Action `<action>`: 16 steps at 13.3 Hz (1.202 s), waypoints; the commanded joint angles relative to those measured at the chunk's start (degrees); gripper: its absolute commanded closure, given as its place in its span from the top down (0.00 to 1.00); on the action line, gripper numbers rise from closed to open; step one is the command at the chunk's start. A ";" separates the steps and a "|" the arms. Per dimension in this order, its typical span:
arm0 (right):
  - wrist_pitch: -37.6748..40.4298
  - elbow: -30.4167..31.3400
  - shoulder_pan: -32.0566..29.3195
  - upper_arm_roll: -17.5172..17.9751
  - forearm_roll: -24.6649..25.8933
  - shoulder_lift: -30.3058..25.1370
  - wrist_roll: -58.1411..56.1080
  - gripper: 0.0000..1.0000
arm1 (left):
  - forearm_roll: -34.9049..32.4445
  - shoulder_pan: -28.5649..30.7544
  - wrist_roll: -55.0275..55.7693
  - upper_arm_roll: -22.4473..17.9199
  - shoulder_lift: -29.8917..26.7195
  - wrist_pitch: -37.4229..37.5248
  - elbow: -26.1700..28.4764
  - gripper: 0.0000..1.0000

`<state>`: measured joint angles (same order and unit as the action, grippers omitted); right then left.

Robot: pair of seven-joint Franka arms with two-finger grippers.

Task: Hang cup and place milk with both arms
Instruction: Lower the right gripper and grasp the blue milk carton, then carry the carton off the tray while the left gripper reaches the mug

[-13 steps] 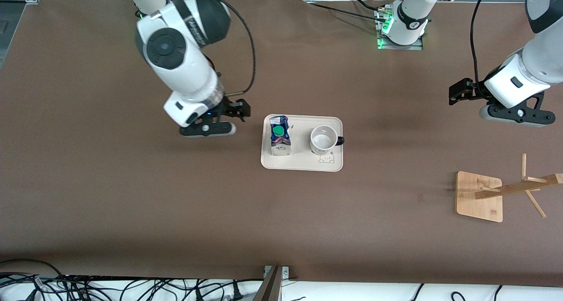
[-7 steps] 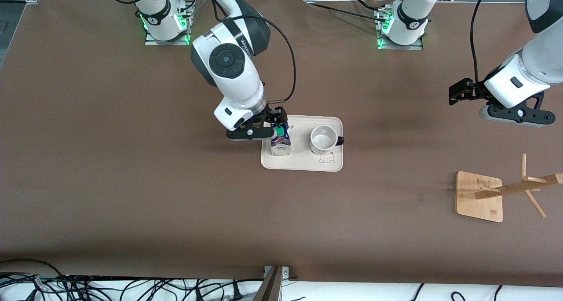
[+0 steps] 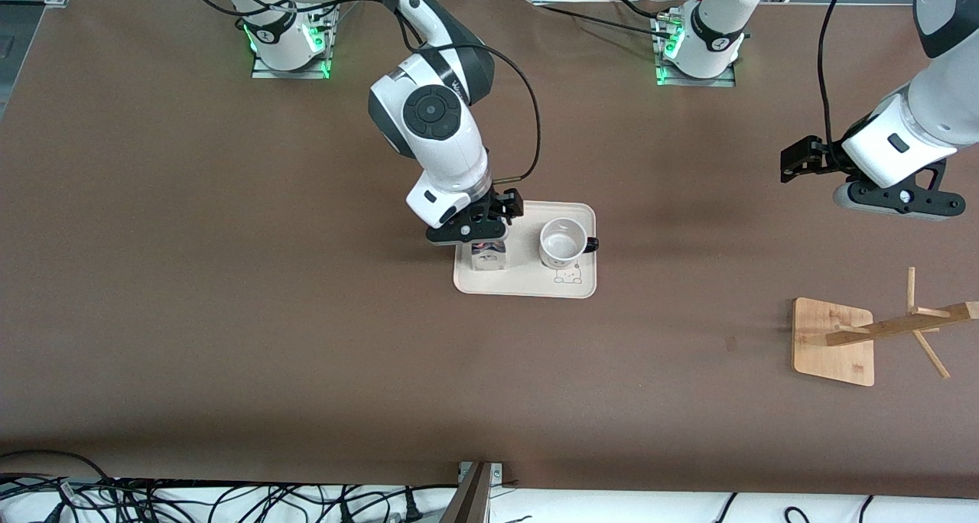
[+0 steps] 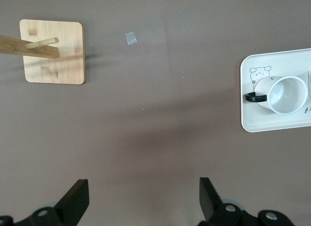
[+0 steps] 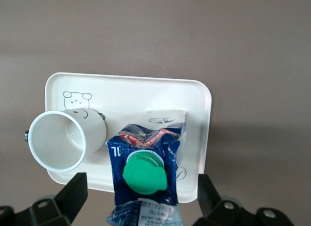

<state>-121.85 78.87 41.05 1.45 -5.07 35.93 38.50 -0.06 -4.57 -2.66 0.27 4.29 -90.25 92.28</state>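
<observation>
Dark lines [image 5: 181,173] are showing beside the milk [image 3: 488,255], so I should expect to find more printing hidden behind it on the tray when I pick up the milk.
The milk [image 3: 488,257], a blue and white carton with a green cap [image 5: 145,173], stands upright on a cream tray [image 3: 528,286] at the end toward the right arm. The cup [image 3: 562,242], white with a black handle, stands upright beside it on the same tray. My right gripper [image 3: 496,216] hangs open just over the milk [image 5: 146,148]; its fingers [image 5: 73,192] stand wide on either side of the carton's top, not touching it. My left gripper [image 3: 795,162] waits open and empty in the air toward the left arm's end of the table. The cup also shows in the left wrist view [image 4: 284,95].
A wooden cup rack [image 3: 834,342], with a square base and slanted pegs, stands toward the left arm's end, nearer the front camera than the tray. It also shows in the left wrist view [image 4: 53,51]. Cables lie along the table's front edge.
My right arm has swung from beside the tray to over the milk, its gripper still open. The left arm, cup and milk have not moved.
</observation>
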 commanded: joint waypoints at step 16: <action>6.52 -2.05 -3.41 -1.27 0.50 -2.95 -4.02 0.35 | 0.94 -0.09 0.28 0.00 0.89 1.92 -2.10 1.00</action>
<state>-118.91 76.98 40.64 -0.16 -4.08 35.64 37.99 -0.06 -4.66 -2.66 0.29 4.29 -89.89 92.27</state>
